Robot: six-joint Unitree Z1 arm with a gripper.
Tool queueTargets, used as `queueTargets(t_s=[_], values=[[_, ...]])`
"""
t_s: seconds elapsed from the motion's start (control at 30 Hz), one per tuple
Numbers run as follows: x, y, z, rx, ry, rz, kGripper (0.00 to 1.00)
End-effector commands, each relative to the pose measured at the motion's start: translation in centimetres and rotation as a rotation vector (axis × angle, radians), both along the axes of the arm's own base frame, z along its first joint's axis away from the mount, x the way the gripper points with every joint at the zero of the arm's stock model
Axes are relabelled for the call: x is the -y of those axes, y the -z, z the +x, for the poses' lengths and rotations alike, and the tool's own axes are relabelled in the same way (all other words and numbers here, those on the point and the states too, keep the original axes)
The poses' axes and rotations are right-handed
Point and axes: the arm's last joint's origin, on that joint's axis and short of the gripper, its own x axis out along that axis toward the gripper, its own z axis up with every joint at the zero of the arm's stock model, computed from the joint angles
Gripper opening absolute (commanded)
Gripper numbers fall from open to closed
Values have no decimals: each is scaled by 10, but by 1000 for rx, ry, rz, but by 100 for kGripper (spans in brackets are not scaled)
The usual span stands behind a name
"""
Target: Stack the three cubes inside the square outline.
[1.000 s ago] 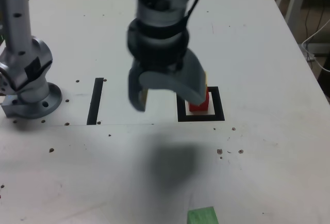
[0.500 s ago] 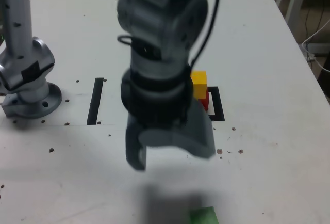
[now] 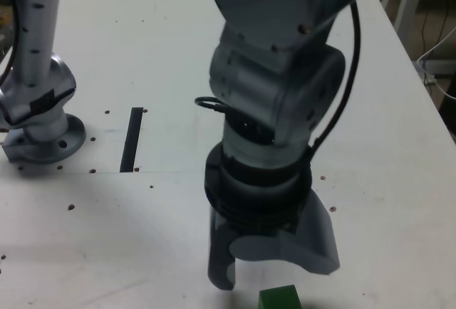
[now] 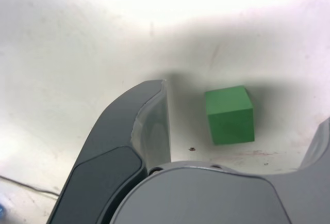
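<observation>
Only the green cube point(image 3: 280, 297) can be seen loose, so I should expect the yellow cube to be on top of the red cube already, hidden point(image 3: 272, 127) behind my arm.
The green cube point(image 3: 279, 299) lies on the white table at the near edge of the exterior view. My gripper point(image 3: 271, 273) hangs just above and behind it, open, with nothing held. In the wrist view the green cube point(image 4: 230, 115) sits on the table between the two spread fingers, closer to the broad dark finger point(image 4: 144, 126); it touches neither. The gripper point(image 4: 241, 105) is open there too. The arm's bulk hides the red cube, the yellow cube and the square outline in the exterior view.
A straight black strip point(image 3: 131, 139) lies on the table toward the exterior view's left, next to the arm's grey base point(image 3: 39, 127). Small dark holes dot the tabletop. The table's right edge point(image 3: 427, 88) borders floor with cables.
The arm has swung from over the square outline toward the table's near edge and now hangs over the green cube. The yellow-on-red stack seen earlier is now covered by the arm.
</observation>
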Motion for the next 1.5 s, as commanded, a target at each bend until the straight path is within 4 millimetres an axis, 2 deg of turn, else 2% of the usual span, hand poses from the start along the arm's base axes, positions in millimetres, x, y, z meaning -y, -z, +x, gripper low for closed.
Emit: queueTargets(t_s=[0.0,0.57,0.87,1.03,1.2,1.27,1.47], values=[[3,6,3,-15,-3,0,98],[19,31,12,-24,-8,-11,95],[26,45,21,-19,-12,-15,85],[24,49,22,-35,-19,-11,69],[23,49,24,-23,-17,-5,37],[22,49,25,-9,-14,-3,28],[21,48,25,-3,-12,-2,18]])
